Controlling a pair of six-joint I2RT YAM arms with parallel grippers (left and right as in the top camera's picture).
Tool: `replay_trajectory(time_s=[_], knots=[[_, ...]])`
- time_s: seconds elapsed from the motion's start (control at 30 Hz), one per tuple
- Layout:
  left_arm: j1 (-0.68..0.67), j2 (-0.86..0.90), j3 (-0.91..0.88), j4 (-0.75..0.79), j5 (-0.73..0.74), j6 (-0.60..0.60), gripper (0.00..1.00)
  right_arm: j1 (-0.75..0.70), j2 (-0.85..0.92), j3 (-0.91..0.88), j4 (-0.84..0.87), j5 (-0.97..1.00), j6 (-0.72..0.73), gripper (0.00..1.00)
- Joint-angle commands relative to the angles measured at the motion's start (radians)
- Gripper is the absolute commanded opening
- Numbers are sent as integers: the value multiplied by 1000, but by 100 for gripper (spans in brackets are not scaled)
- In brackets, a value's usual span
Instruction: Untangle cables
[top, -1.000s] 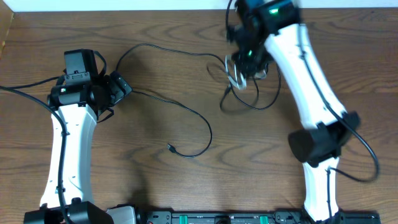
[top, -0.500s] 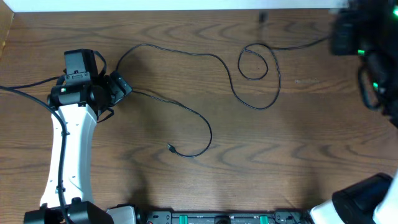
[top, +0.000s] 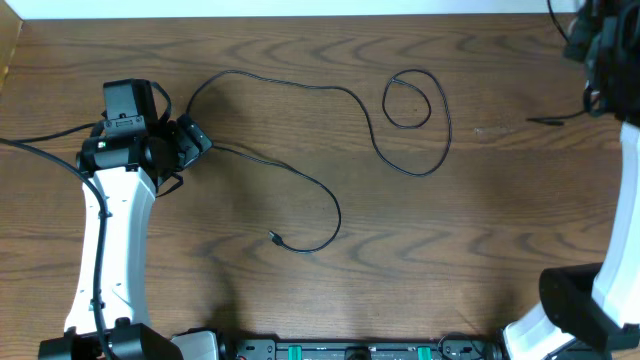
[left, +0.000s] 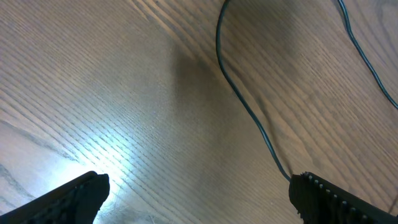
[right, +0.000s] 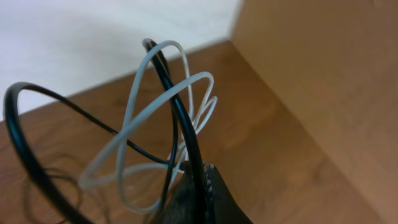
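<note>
The lifted cables are hanging clear of the long black cable. My right gripper goes on over the open wood by the corner before it lets go there.
One long black cable lies on the wooden table, running from a plug past my left gripper to a small loop. In the left wrist view that cable passes close by the right fingertip of my left gripper, which is open and holds nothing. At the table's far right corner, my right gripper is shut on a second black cable and the looped white cable, both lifted off the table. A loose black end hangs below it.
The left arm stands over the left side of the table. My right arm runs along the right edge. A white wall borders the far table edge. A black rail lines the front edge.
My right gripper has swung from the middle back of the table to the far right corner, carrying the white cable and one black cable. The other black cable stays on the table with a loop.
</note>
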Motion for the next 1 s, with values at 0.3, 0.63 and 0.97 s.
replay_trajectory(time_s=[0.3,0.63,0.97], knots=[[3,-4,5,-3,-10,-1,98,-121,35,-325,66,-122,133,1],[3,-4,5,-3,-10,-1,98,-121,35,-428,101,-170,132,79],[3,-4,5,-3,-10,-1,98,-121,36,-428,104,-352,132,99]])
